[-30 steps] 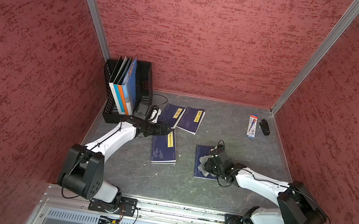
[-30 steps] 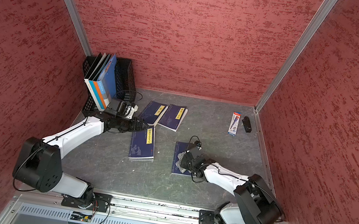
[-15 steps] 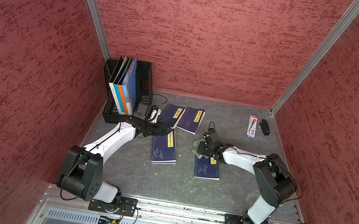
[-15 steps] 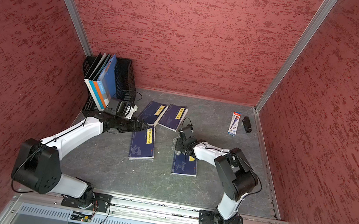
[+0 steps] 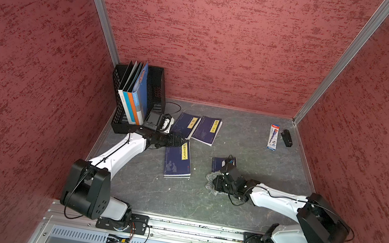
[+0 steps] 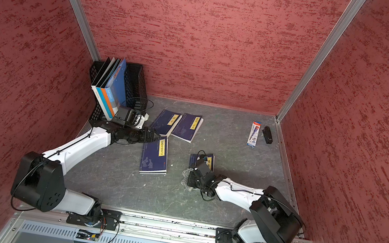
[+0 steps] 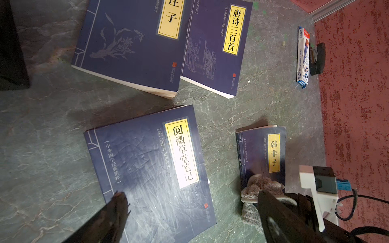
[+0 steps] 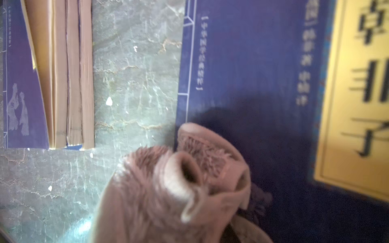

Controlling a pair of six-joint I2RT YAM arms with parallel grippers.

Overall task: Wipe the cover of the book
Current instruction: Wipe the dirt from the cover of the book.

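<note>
The cloth half overhangs the book's near corner (image 5: 212, 182), so next my right gripper sweeps outward along the book's spine to the book's far corner (image 5: 214, 159), then wipes back toward my base.
The book (image 5: 224, 162) (image 6: 202, 159) is a small dark blue one with a yellow title label, lying flat right of the table's middle. My right gripper (image 5: 217, 184) (image 6: 192, 180) is shut on a crumpled grey-brown cloth (image 5: 211, 180) (image 8: 168, 189) at the book's near left corner. The cloth (image 7: 259, 185) lies half on the cover (image 8: 252, 63) and half on the table. The cloth hides the right fingers in the right wrist view. My left gripper (image 5: 180, 139) (image 7: 191, 194) stands open over the far end of a larger blue book (image 5: 177, 163) (image 7: 147, 164).
Two more blue books (image 5: 186, 123) (image 5: 208, 129) overlap near the back. A black file rack (image 5: 156, 87) with upright folders fills the back left corner. A pen packet (image 5: 273, 137) and a small black object (image 5: 287, 138) lie at the back right. Red walls close three sides.
My right gripper swept the cloth up the book to its far end, then back to its near left corner. The left arm has not moved.
</note>
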